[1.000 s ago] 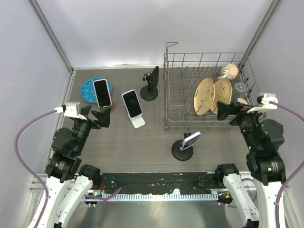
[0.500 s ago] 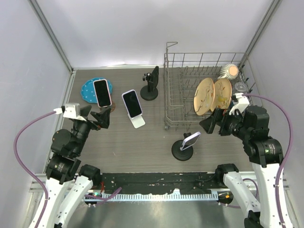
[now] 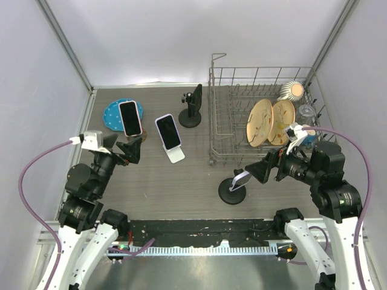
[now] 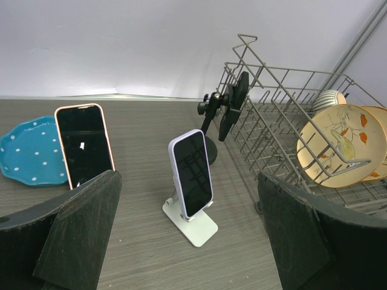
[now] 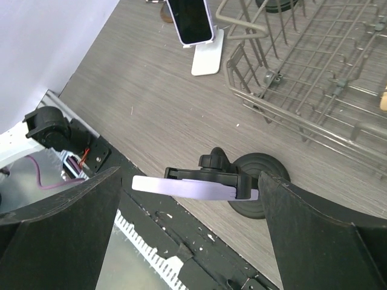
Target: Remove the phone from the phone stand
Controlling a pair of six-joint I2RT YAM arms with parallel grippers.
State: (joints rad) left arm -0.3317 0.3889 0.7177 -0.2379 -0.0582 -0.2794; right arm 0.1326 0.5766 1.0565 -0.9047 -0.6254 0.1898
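Note:
The black stand with the lavender phone [image 3: 231, 194] is close to the corner of the dish rack, so the robot's left gripper should first shift the black stand toward the white stand.
A lavender phone [image 3: 242, 178] sits clamped in a black round-based stand [image 3: 230, 193] near the table's front; in the right wrist view the phone [image 5: 193, 186] shows edge-on in the clamp above the base [image 5: 261, 198]. My right gripper [image 3: 257, 171] is open just right of it, with the phone between its spread fingers [image 5: 190, 181], not touching. A second phone [image 3: 168, 131] leans on a white stand [image 3: 176, 154]. My left gripper [image 3: 124, 150] is open and empty, left of that stand, which lies ahead of it in the left wrist view [image 4: 187, 181].
A pink-cased phone [image 3: 129, 118] stands upright in front of a blue dotted plate [image 3: 111, 115] at the back left. An empty black stand [image 3: 192, 106] stands at the back. A wire dish rack [image 3: 217, 127] with two tan plates [image 3: 261, 122] fills the right side, close behind my right gripper.
My right gripper has swung left and down from beside the dish rack to the lavender phone on the black stand. The left arm has not moved.

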